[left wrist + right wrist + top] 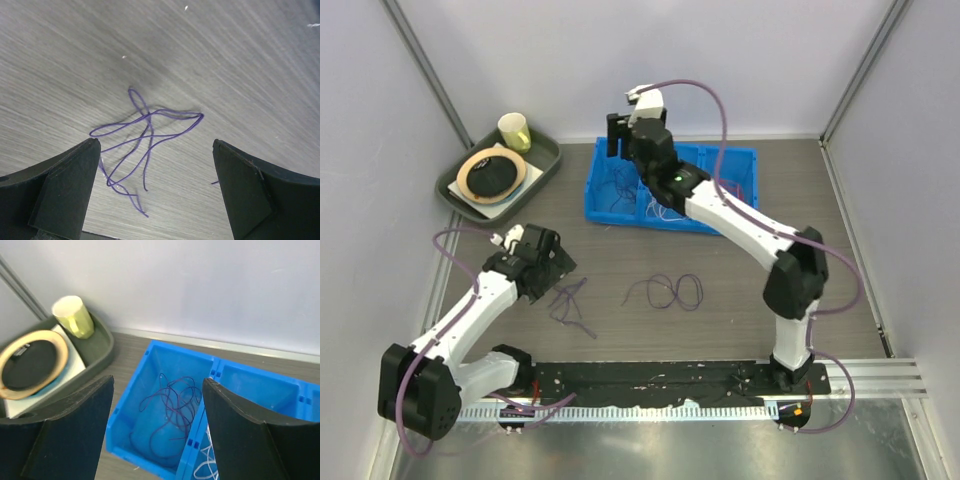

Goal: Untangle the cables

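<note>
The small purple tangle [566, 300] will come up as one bundle with cable ends hanging down when I lift it, because thin cables cross [149, 116] and loop over each other.
A small tangle of purple cables [569, 303] lies on the table in front of my left gripper [548, 262], which is open and empty just above it. In the left wrist view the purple cables [145, 145] lie between and beyond the open fingers [70, 185]. A second purple loop pair [665, 291] lies at mid-table. My right gripper [618, 133] is open and empty, held above the left compartment of the blue bin [602, 210]. The right wrist view shows dark purple cables [172, 412] in that compartment and white cables [207, 467] in the neighbouring one.
A dark green tray [545, 165] at the back left holds a yellow-green cup [515, 130], a round tan-rimmed black disc [497, 172] and a white sheet. Grey walls enclose the table. A black rail runs along the near edge [660, 385].
</note>
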Available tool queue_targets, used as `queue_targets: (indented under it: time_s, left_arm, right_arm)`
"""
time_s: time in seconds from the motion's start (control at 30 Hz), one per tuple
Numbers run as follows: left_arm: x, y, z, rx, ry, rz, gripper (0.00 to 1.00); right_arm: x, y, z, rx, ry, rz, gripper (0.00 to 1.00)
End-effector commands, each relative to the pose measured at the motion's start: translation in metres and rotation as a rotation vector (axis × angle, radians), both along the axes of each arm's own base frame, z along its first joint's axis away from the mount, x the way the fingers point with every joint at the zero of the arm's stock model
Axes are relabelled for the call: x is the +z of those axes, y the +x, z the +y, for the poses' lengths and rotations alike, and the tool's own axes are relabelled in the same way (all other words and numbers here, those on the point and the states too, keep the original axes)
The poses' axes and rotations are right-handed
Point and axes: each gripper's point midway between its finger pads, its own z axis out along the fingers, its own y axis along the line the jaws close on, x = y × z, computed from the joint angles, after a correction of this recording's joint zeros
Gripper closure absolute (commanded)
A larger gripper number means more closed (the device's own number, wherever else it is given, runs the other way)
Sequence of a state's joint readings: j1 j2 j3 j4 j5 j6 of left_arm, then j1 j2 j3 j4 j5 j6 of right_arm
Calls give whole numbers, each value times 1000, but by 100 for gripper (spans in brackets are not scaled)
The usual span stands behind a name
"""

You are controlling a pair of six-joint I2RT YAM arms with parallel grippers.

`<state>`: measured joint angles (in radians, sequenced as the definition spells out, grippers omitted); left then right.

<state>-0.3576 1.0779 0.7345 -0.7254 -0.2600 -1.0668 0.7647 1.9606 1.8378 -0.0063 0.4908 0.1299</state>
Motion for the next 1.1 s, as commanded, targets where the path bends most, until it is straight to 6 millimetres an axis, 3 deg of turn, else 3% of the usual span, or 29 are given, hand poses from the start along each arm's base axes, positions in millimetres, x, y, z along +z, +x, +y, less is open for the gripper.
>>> queue_targets:
  time_s: [0.0,0.1,0.13,0.17,0.2,0.23,0.27,0.4,0.43,0.47,0.53,0.63,0.67,0.7,0.73,0.9,1.07]
  left_arm:
    - [-11,-13,-4,-23,-30,41,0]
    - [-20,-17,-10,-41,-54,59,0]
    - [-24,-19,-10,-56,-51,71,0]
    - [-28,-22,-9,-63,-46,85,0]
    - [-32,-26,-10,-70,-46,104,0]
    - [-35,-29,-10,-83,-46,122,0]
    - [-41,-33,-12,-94,-49,148,0]
    - [-67,-51,-15,-105,-51,263,4]
    - [-71,-53,-16,-106,-51,282,6]
    - [-76,-54,-20,-124,-46,300,11]
    - [-80,-51,-25,-144,-25,307,19]
    - [-82,-47,-31,-182,37,325,54]
    - [-76,-41,-37,-202,57,306,84]
    - [-75,-39,-37,-208,88,313,96]
    - [-71,-37,-31,-202,140,312,100]
    - [-13,4,-53,-259,194,136,100]
    - [51,38,-70,-280,133,-81,100]
  right_arm:
    - [31,-40,-27,17,61,16,23]
    - [20,-61,-45,11,74,49,23]
    - [39,-75,-57,18,112,23,23]
    - [19,-84,-64,19,103,55,23]
    - [15,-92,-70,24,117,61,23]
    - [34,-109,-79,44,190,43,23]
    - [7,-118,-83,54,179,79,23]
    - [-8,-150,-105,60,288,100,23]
    - [-22,-155,-109,53,296,126,23]
    - [-18,-161,-115,54,316,119,23]
    - [-30,-168,-122,38,314,142,23]
    - [-36,-177,-131,30,334,154,23]
    - [-38,-179,-133,22,342,159,23]
    - [-35,-182,-137,19,356,150,24]
    - [-39,-184,-140,13,355,153,23]
    - [-46,-194,-166,-56,348,143,24]
    - [-70,-203,-194,-137,307,137,23]
